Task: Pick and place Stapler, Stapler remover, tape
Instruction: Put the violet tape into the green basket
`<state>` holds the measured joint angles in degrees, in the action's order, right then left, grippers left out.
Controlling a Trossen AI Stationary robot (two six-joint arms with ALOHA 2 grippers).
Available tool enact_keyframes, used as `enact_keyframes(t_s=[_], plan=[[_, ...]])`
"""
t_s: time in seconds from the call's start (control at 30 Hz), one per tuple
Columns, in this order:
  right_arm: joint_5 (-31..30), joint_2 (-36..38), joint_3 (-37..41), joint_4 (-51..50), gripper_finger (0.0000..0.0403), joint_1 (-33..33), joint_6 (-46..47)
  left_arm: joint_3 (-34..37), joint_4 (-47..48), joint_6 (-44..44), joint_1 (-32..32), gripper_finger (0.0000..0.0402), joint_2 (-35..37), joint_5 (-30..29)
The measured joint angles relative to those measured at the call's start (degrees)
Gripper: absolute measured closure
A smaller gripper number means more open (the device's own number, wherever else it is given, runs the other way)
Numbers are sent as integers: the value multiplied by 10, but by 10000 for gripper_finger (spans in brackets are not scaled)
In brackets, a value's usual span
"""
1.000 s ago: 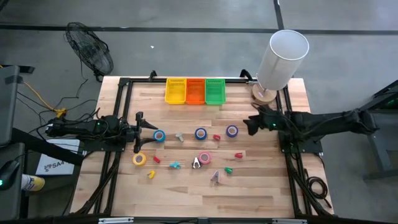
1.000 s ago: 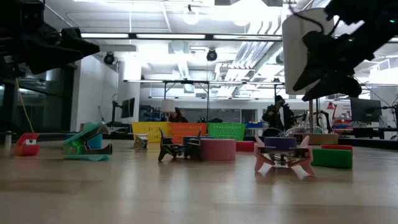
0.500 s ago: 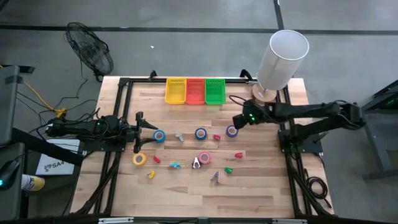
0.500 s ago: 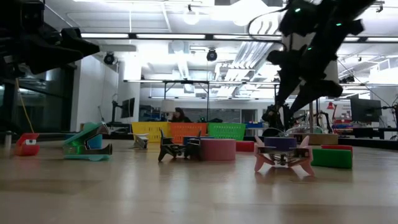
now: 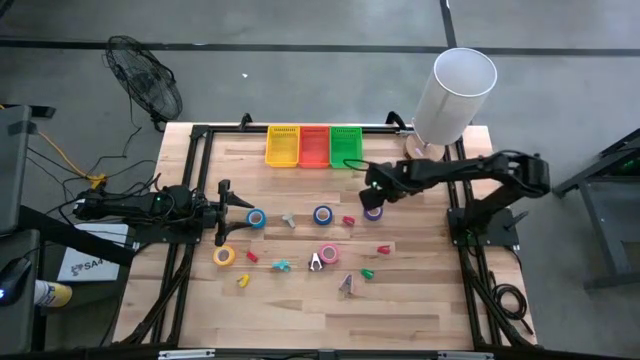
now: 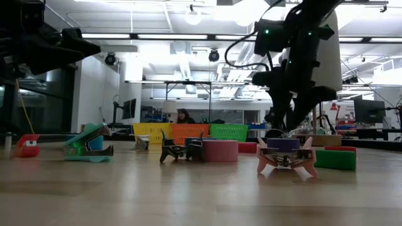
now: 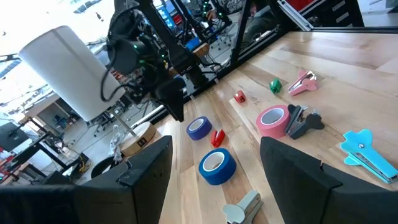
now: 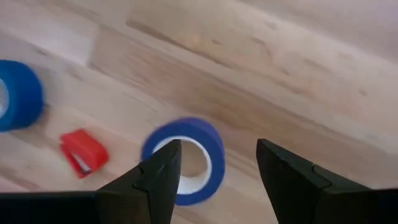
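The purple tape roll [image 5: 373, 213] will hang off-centre by its side and stay round when I lift it, because a finger hovers over the open core [image 8: 194, 162].
My right gripper [image 5: 372, 192] [image 8: 214, 158] is open and points down above the purple tape roll [image 5: 372, 210] [image 8: 185, 160], one finger over its hole and the other outside its rim. In the low view the gripper [image 6: 287, 125] hangs just above that roll [image 6: 284, 144]. A small red stapler [image 8: 83, 152] and a blue roll [image 5: 322, 214] lie flat close by. My left gripper [image 5: 232, 205] [image 7: 214, 186] waits open at the table's left, beside the other blue roll [image 5: 256, 218]. The yellow roll [image 5: 224, 256] and pink roll [image 5: 328, 255] lie flat nearer the front.
Yellow [image 5: 282, 146], orange [image 5: 314, 146] and green [image 5: 345, 146] bins stand at the far edge. A white cylinder [image 5: 455, 95] stands at the far right corner. Small staplers and staple removers, such as the teal one [image 5: 281, 265] and pink one [image 5: 346, 285], are scattered mid-table.
My right arm has swung from the table's right side toward its centre and come down, tipping its gripper downward until it stands over the purple tape roll. Nothing on the table has moved.
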<state>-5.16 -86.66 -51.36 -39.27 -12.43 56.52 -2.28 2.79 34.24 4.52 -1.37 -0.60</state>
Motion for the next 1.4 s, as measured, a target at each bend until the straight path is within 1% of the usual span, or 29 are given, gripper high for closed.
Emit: enact_keyframes(t_s=[0.27,0.53,1.03,1.4], plan=[[28,-36,-3,-14,202,33,65,0,0,0,0,163,0,0],[-13,-46,-3,-11,201,43,105,0,0,0,0,163,0,0],[-15,-46,-3,-19,203,41,100,0,0,0,0,163,0,0],[-7,-46,-3,-23,204,22,75,0,0,0,0,163,0,0]])
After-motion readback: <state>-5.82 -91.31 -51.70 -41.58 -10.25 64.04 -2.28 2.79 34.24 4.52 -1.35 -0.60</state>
